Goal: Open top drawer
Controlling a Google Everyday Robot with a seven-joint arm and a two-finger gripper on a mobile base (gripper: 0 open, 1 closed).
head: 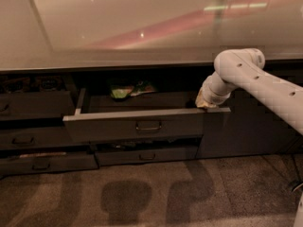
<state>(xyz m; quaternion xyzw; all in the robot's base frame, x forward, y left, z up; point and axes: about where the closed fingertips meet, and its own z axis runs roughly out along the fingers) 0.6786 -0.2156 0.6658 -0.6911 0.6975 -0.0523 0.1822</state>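
Observation:
The top edge of the drawer front (189, 110) has my gripper behind it, so I should keep pulling toward the open floor (213, 178) until the packets show fully.
The top drawer (118, 125) is a long dark grey drawer under the counter, pulled out towards me, with a small loop handle (148, 126) at its centre. A green packet lies at the back of it. My gripper (205, 103) sits at the right end of the drawer, just behind the top edge of its front, with the white arm (265, 86) reaching in from the right.
A glossy pale counter (142, 27) runs above. Left of the drawer is a stack of narrower drawer fronts (33, 105), a lower drawer (147, 155) sits beneath, and a tall dark cabinet door (246, 131) stands at the right. Speckled floor (142, 193) lies in front.

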